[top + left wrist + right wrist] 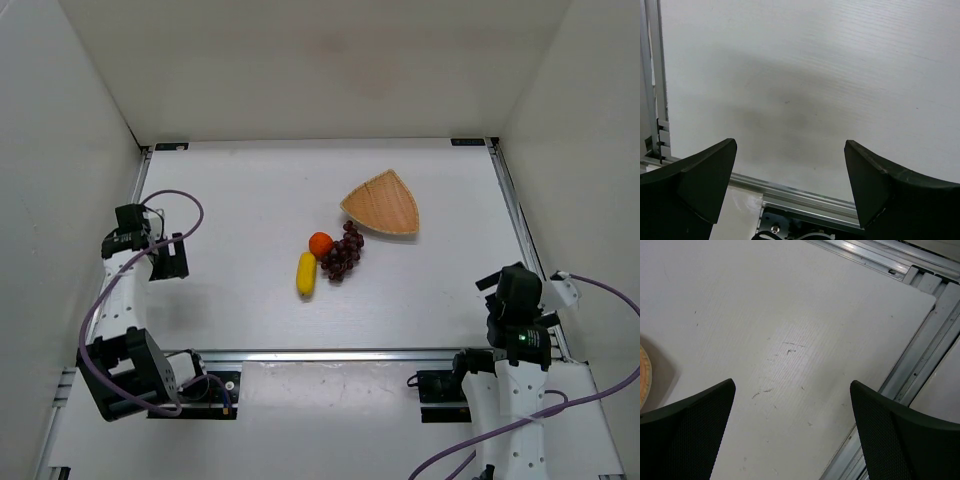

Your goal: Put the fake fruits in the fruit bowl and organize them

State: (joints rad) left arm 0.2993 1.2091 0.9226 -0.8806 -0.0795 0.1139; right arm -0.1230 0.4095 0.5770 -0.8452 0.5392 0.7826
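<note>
The grape bunch (343, 255) is next to the orange and faces my open right gripper across clear table (425, 280). I should go on reaching over until the fingers close on the grape bunch.
Three fake fruits lie together mid-table in the top view: a round orange (320, 243), a stubby yellow banana piece (306, 274) and a dark purple grape bunch (342, 254). Just behind and right of them sits the fruit bowl (382, 203), a tan woven fan-shaped basket with nothing in it; its rim (644, 374) shows at the left edge of the right wrist view. My left gripper (168, 257) hovers open at the far left, well away from the fruits. My right gripper (512, 292) stands open at the near right. Both wrist views show bare table between wide-apart jaws (790, 165) (792, 410).
Aluminium rails (330, 354) frame the white table on its near, left and right sides. White walls enclose the workspace. Purple cables (180, 200) loop from both arms. A rail (920, 360) runs beside the right gripper.
</note>
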